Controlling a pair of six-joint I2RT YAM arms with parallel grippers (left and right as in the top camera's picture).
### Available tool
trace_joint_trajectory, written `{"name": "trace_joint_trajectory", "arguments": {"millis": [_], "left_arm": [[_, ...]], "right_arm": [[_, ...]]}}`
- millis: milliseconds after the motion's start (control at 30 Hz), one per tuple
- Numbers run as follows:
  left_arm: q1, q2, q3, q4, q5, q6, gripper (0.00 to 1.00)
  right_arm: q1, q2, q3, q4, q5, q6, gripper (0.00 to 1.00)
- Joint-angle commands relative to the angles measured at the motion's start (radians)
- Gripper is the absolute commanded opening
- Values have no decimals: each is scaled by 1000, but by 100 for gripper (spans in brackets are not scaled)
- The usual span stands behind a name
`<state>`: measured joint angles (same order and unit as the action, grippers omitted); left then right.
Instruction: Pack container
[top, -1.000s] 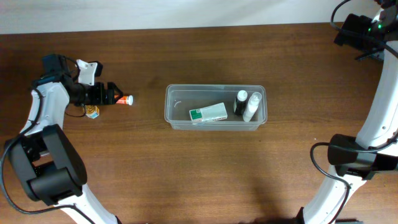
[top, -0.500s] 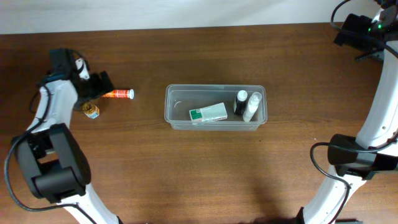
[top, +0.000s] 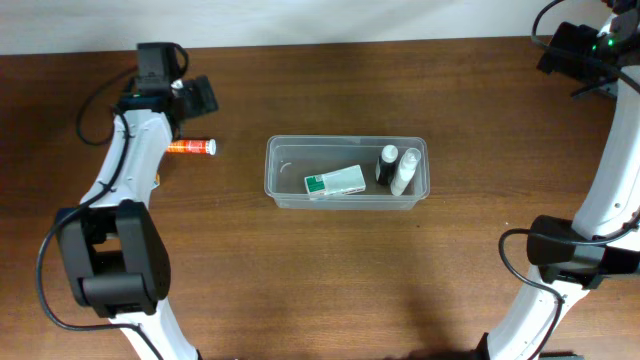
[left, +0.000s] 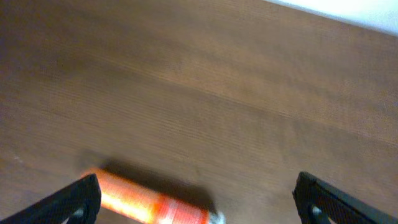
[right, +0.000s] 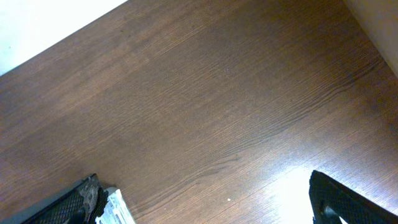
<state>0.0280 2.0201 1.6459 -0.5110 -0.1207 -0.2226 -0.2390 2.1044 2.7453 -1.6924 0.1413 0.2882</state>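
Note:
Next, I back my left gripper up, turn it and straddle the tube at its white cap, as the orange tube lies lengthwise along my left gripper's opening.
The container is a clear tub at mid-table. It holds a green and white box, a black bottle and a white bottle. An orange tube lies on the table left of the container and also shows in the left wrist view. My left gripper is open and empty, above and behind the tube; in its wrist view the tube lies low between the fingers. My right gripper is open at the far right corner, and its wrist view shows bare table.
The table's far edge meets a white wall behind both grippers. My left arm stretches over the left of the table. A pale object sits by my right gripper's left finger; I cannot tell what it is.
My left gripper moved away from the orange tube, back and to the right. The tube lies on the table. A small bottle seen earlier is now under the arm.

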Motion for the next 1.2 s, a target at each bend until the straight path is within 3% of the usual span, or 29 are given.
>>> {"name": "trace_joint_trajectory", "arguments": {"millis": [0,200,367,700,1000,1167], "left_arm": [[16,24,56,32,-34,115,99],[14,58,86,20,-3,320,99],[14,94,86,-22,92,571,99],[15,110,86,-221,99,1082,99],[19,126,85,-235,108,1330,99],[27,174,85,-234,108,1358,99]], "right_arm": [[-4,-11,8,-6,9,4,98],[-4,-11,8,-6,9,4,98],[-4,-11,8,-6,9,4,98],[-4,-11,8,-6,9,4,98],[-4,-11,8,-6,9,4,98],[-4,-11,8,-6,9,4,98]]}}
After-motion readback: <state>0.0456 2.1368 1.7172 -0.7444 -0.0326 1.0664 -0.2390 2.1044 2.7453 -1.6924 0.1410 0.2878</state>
